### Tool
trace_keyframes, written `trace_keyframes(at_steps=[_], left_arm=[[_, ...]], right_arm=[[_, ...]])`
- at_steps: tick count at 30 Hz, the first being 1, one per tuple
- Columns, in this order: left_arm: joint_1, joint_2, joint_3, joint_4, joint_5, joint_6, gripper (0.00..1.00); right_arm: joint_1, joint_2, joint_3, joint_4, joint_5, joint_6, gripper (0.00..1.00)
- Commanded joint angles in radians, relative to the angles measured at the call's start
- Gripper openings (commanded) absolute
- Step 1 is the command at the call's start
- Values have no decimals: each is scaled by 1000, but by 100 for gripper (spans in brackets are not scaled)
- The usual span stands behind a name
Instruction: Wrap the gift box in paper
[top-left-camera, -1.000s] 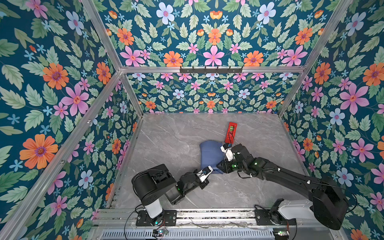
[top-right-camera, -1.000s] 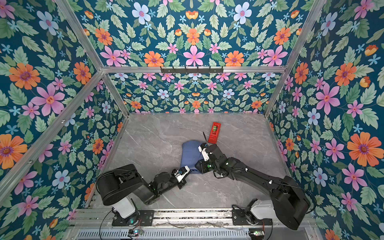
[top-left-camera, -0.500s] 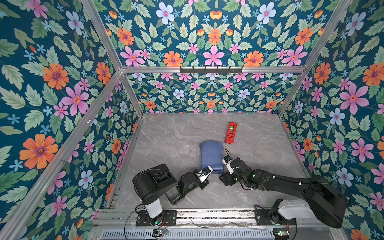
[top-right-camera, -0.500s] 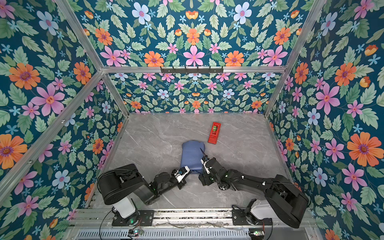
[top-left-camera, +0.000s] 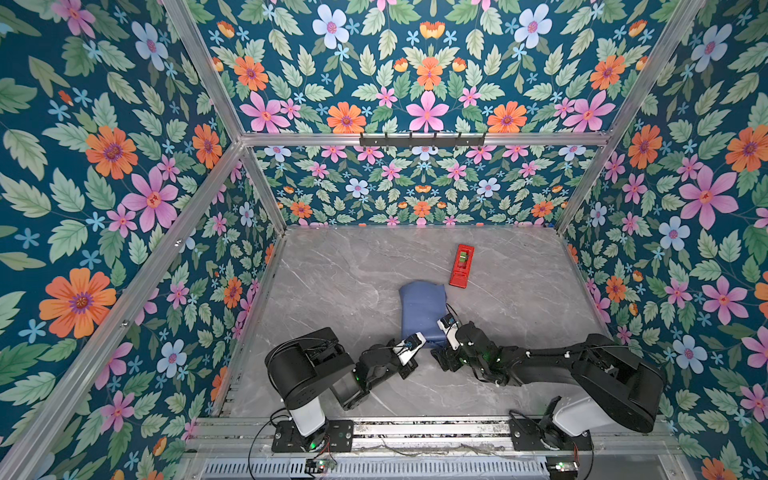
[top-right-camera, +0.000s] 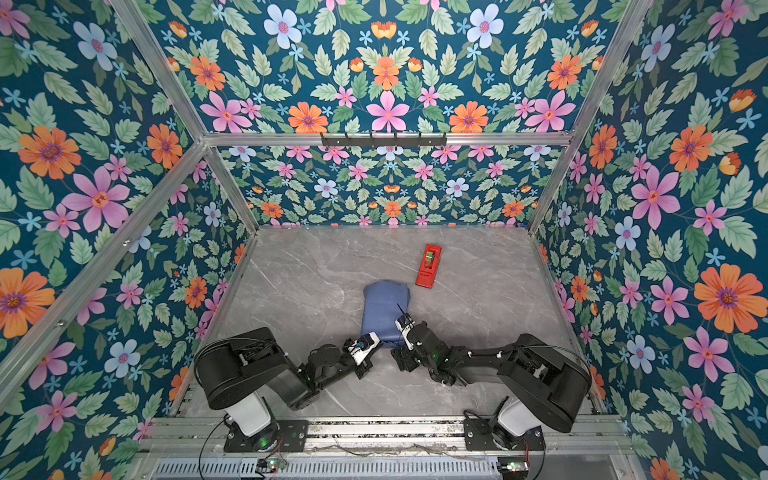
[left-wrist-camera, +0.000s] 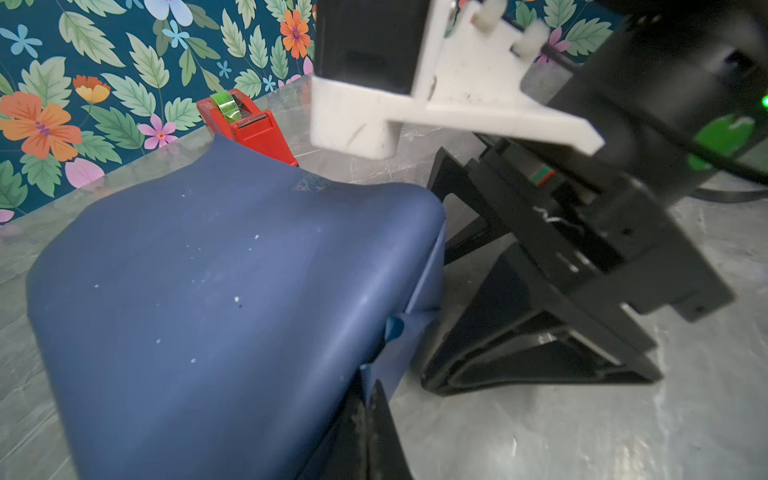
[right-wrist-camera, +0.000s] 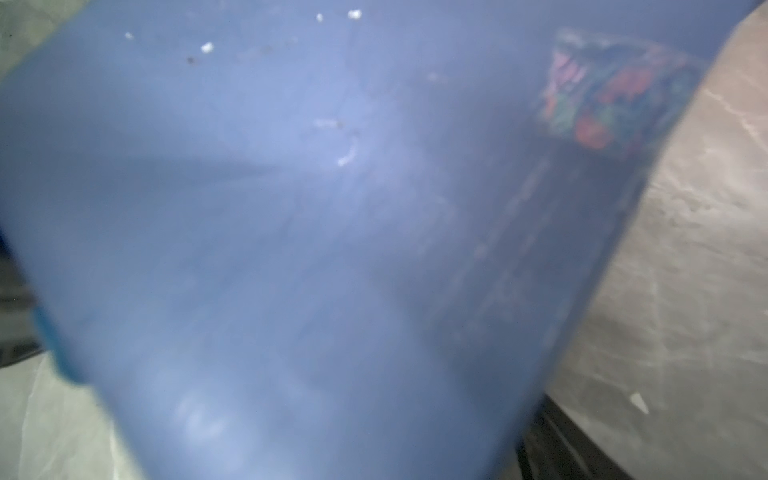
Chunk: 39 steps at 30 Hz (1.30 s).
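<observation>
My left gripper is holding only a thin flap and the folds at the near end are still a little loose, so it should open wide and close firmly across the bundle's near end.
The paper lies slate-blue side out, folded into a rounded bundle on the marble table. The gift box is hidden inside it. My left gripper sits at the bundle's near end, shut on a thin flap of the paper. My right gripper stands at the near right corner, open, and its black fingers are spread beside the bundle's end. In the right wrist view the paper fills the frame, blurred. A strip of clear tape shines on it.
A red tape dispenser with a green roll lies just beyond the bundle's far right corner. Flowered walls close in the table on three sides. Both arm bases stand on the front rail.
My right gripper has come down close to the table beside the bundle and opened wider. The left gripper and the bundle have stayed put.
</observation>
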Motion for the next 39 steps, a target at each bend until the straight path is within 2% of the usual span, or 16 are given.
trace_keyframes(at_steps=[1,11,21,27,29,31,34,39], left_arm=[[0,-2,5,10,13,11,0],[-1,-29,-9,5,24,9,15],[-1,-128,-58,-11,46,28,35],[-1,-278,-60,-157,95,138,46],[0,-337,-43,-248,67,195,53],[3,-385,-16,-352,22,260,63],[29,-393,4,-378,9,333,75],[79,-346,47,-398,87,380,85]], right_arm=[[1,13,-13,91,32,21,76],[1,50,-31,170,50,81,68],[1,53,-43,188,70,107,65],[0,58,-47,195,76,117,65],[0,56,-49,195,76,118,64],[0,57,-49,198,78,120,64],[0,61,-49,204,78,124,64],[0,64,-45,207,78,128,63]])
